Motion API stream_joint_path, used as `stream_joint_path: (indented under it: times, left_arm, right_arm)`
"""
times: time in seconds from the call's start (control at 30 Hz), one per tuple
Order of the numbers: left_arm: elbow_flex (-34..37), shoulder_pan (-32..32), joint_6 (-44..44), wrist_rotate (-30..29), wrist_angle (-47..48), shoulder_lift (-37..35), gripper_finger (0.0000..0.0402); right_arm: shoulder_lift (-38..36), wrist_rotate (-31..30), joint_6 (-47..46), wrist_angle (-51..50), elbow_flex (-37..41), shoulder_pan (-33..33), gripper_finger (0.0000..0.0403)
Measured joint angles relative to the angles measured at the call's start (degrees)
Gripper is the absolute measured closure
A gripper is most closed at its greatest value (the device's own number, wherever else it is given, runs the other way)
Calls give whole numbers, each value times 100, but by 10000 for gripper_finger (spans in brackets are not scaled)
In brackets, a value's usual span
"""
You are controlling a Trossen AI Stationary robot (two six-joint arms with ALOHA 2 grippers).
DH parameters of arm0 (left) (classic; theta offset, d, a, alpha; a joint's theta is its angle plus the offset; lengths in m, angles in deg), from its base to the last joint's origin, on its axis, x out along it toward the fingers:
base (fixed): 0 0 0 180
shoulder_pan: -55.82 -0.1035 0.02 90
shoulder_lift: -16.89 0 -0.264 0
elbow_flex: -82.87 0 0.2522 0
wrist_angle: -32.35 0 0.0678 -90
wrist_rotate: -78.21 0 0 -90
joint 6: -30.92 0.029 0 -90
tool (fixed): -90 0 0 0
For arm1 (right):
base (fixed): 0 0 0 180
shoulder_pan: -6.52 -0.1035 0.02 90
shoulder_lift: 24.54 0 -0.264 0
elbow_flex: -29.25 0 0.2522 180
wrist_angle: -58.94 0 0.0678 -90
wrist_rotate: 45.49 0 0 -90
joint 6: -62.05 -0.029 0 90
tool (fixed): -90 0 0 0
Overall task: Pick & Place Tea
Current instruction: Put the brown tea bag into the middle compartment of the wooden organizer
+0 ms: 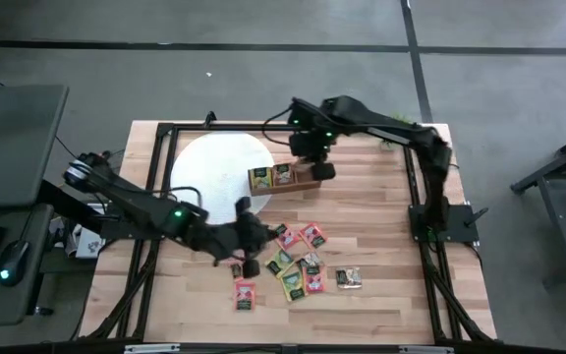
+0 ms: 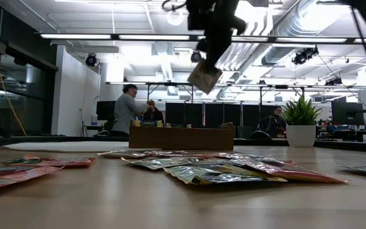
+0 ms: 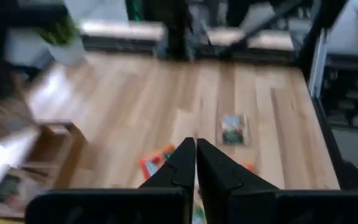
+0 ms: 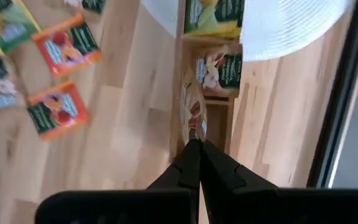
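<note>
The held brown packet [image 4: 193, 113] matches the one in the tray's middle compartment [image 4: 220, 71]. My right gripper should continue to take it there until the packet's lower edge is inside.
Several tea packets [image 1: 298, 261] in green, yellow and red lie flat on the wooden table, near the middle. A brown wooden tray [image 1: 285, 185] stands farther back with two packets [image 1: 271, 177] in its left and middle compartments. My right gripper [image 1: 318, 169] hangs above the tray's right end, shut on one tea packet [image 2: 204, 76]. My left gripper [image 1: 249, 258] is shut with nothing between its fingers [image 3: 185, 163]. It is raised above the left side of the loose packets. My right gripper pinches the tea packet by its upper edge [image 4: 193, 132] between its two fingers, coming from above and pointing steeply down. The packet hangs tilted below the fingertips, clear of the tray [image 2: 180, 137], over the tray's right compartment [image 4: 216, 121].
A white round mat [image 1: 214, 172] lies left of the tray, partly under it. A black frame [image 1: 416, 187] borders the table. Bare wood lies right of the packets. People show in the room beyond, and a potted plant [image 2: 300, 124] stands on the table's back right corner.
</note>
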Motion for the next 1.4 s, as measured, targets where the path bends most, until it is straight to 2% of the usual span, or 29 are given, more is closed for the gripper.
stream_joint_path:
  times: [0.2, 0.6, 0.87, 1.4]
  left_arm:
    - [4, 282, 162, -683, 1054, -729, 389]
    - [4, 297, 762, -506, 1838, -1467, 389]
    - [6, 297, 717, -446, 2025, -1509, 389]
    - [6, 297, 589, -364, 2168, -1503, 389]
  right_arm:
    - [737, -349, 151, -1, -440, -3, 403]
    - [1631, -461, 179, 202, -959, -38, 403]
    - [1648, -372, 232, 686, -834, -102, 403]
    - [1638, -374, 293, 547, -812, -123, 403]
